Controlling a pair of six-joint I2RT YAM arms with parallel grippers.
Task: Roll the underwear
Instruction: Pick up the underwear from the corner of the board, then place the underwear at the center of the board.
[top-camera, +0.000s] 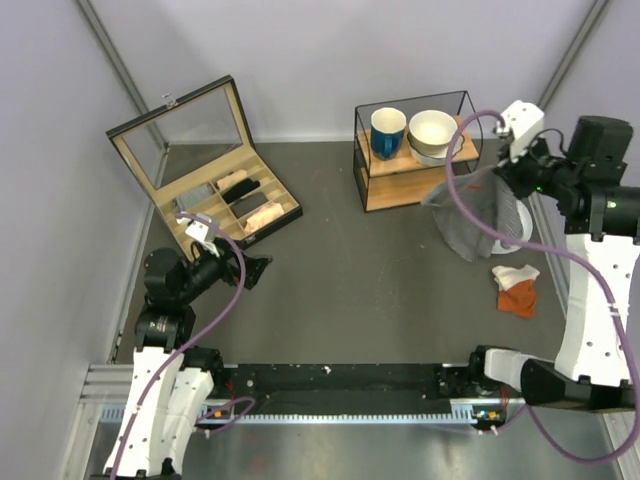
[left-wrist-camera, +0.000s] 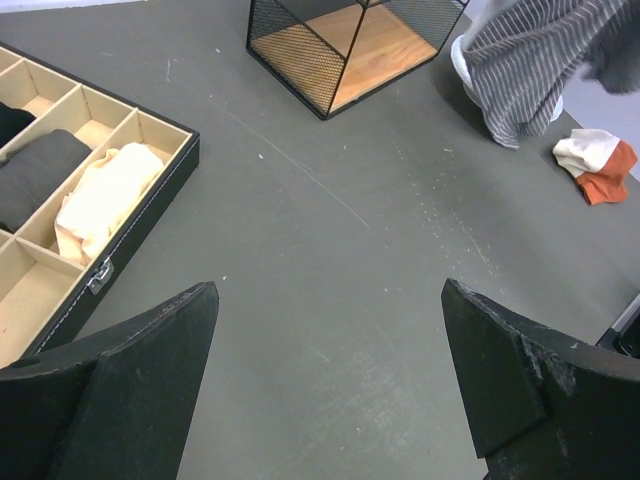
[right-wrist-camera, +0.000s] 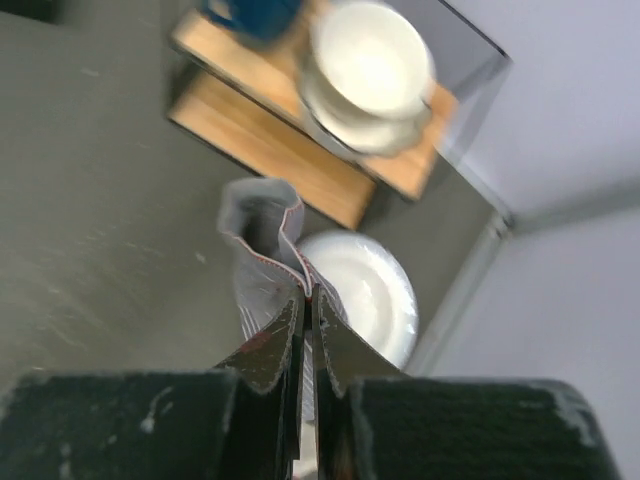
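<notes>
The underwear is hanging over the white plate (top-camera: 524, 228), so my right gripper should move the underwear to the clear middle of the table (top-camera: 345, 290) and spread it out before rolling it.
The underwear (top-camera: 468, 215) is grey cloth with fine white stripes. It hangs in the air at the right of the table, above a white plate (top-camera: 515, 222). My right gripper (top-camera: 508, 166) is shut on its top edge; in the right wrist view the jaws pinch a red-stitched hem (right-wrist-camera: 275, 240), with my right gripper (right-wrist-camera: 308, 295) closed tight. The cloth also shows in the left wrist view (left-wrist-camera: 530, 60). My left gripper (top-camera: 258, 270) is open and empty low over the bare table, its fingers (left-wrist-camera: 150, 350) wide apart.
An open wooden box (top-camera: 215, 190) with beige and black fabric rolls stands at back left. A wire shelf (top-camera: 412, 175) holds a blue mug (top-camera: 387, 132) and a white bowl (top-camera: 433, 132). An orange-and-white cloth (top-camera: 517, 290) lies at the right.
</notes>
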